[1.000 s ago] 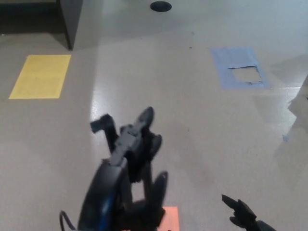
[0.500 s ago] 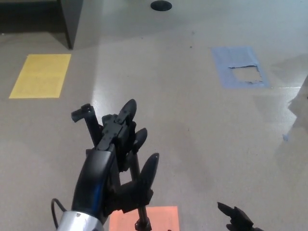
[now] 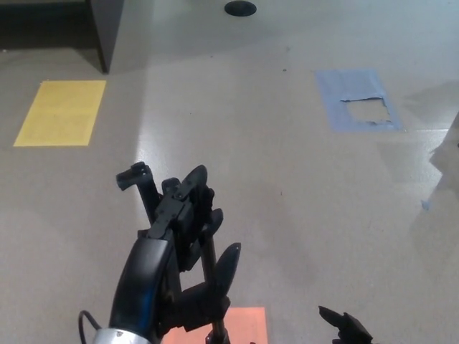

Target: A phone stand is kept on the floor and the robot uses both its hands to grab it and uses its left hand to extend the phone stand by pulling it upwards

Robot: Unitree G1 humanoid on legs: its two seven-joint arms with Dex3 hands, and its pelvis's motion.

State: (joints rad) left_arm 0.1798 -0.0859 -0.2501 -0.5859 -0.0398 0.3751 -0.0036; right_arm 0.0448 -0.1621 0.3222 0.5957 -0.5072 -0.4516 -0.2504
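Observation:
The clamp head (image 3: 136, 176) rests low above a short pole (image 3: 209, 259), so when I pull up, I expect a long hidden section to slide out.
The black phone stand rises from the orange floor marker (image 3: 240, 322) at the bottom of the head view. Its thin pole (image 3: 211, 266) runs up into my left hand (image 3: 183, 215), and its clamp head (image 3: 135, 176) sticks out up and to the left of the hand. That hand is shut on the stand's upper part, with the forearm coming in from the bottom left. My right hand (image 3: 343, 326) shows only as dark fingertips at the bottom edge. It is open, well to the right of the pole, and touches nothing.
On the grey floor lie a yellow rectangle (image 3: 62, 112) at the left, a torn blue tape patch (image 3: 357, 99) at the upper right and a black disc (image 3: 239, 8) at the top. A dark furniture leg (image 3: 105, 32) stands at the upper left.
My left hand and the stand's head moved left, then came slightly back right and down. My right hand drifted left and lower, so less of it shows.

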